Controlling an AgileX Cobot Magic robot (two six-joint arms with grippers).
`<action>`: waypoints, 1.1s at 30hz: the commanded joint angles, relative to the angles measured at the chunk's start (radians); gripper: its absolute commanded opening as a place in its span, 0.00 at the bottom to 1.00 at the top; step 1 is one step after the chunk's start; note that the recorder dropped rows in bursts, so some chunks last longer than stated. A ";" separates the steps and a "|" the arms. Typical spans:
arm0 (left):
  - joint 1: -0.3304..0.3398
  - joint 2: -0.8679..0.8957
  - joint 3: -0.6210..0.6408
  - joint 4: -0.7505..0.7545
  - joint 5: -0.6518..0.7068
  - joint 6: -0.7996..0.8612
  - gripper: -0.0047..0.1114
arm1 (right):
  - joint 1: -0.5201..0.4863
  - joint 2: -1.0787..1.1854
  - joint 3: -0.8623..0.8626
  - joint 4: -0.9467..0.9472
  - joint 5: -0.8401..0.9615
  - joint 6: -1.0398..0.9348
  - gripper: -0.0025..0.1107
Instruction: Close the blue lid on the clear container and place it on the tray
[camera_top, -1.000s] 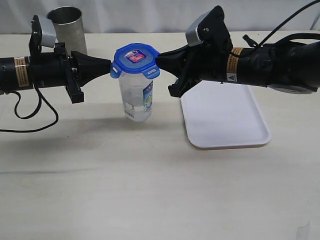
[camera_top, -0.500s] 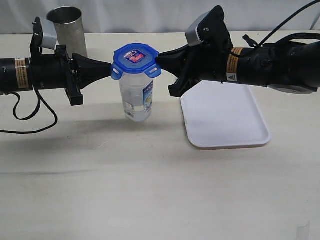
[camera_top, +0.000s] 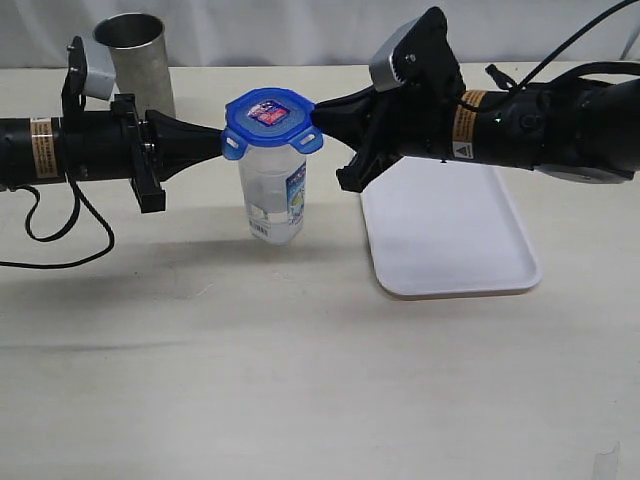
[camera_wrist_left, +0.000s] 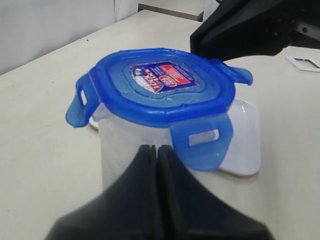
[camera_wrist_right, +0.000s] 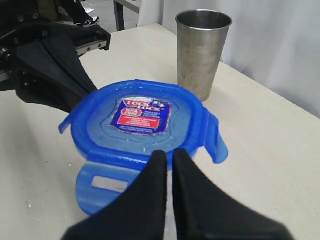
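Note:
The blue lid's flaps are sticking out and my right gripper is at the lid's side rim (camera_top: 311, 110), so next I raise my right gripper and push on the label (camera_top: 268, 113) from above.
The clear container (camera_top: 273, 195) stands on the table left of the tray (camera_top: 450, 240), with its printed label facing front. The blue lid (camera_top: 268, 115) sits on top of it, its flaps sticking outward. My left gripper (camera_top: 219, 138) is shut, and its tip touches the container just under the lid's left rim. The left wrist view shows those joined tips (camera_wrist_left: 156, 149) against the clear wall below the lid (camera_wrist_left: 160, 87). My right gripper (camera_top: 316, 121) is shut too, its tip against the lid's right rim. In the right wrist view, the right gripper (camera_wrist_right: 169, 153) meets the lid (camera_wrist_right: 137, 120).
A grey metal cup (camera_top: 135, 55) stands at the back left behind my left arm, also seen in the right wrist view as the cup (camera_wrist_right: 201, 50). The white tray lies partly under my right arm. Black cables trail off the table's left side.
The lid's front flaps have barely moved. Both grippers stay shut at the lid's two sides.

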 joint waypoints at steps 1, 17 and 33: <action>0.000 -0.004 0.000 0.003 -0.008 -0.009 0.04 | 0.001 -0.074 -0.009 0.002 0.179 -0.064 0.06; 0.000 -0.004 0.000 -0.040 0.072 -0.009 0.04 | 0.175 -0.316 -0.309 0.295 1.246 -0.136 0.06; 0.000 -0.004 0.000 -0.040 0.072 -0.009 0.04 | 0.303 0.038 -0.857 1.204 1.700 -0.892 0.06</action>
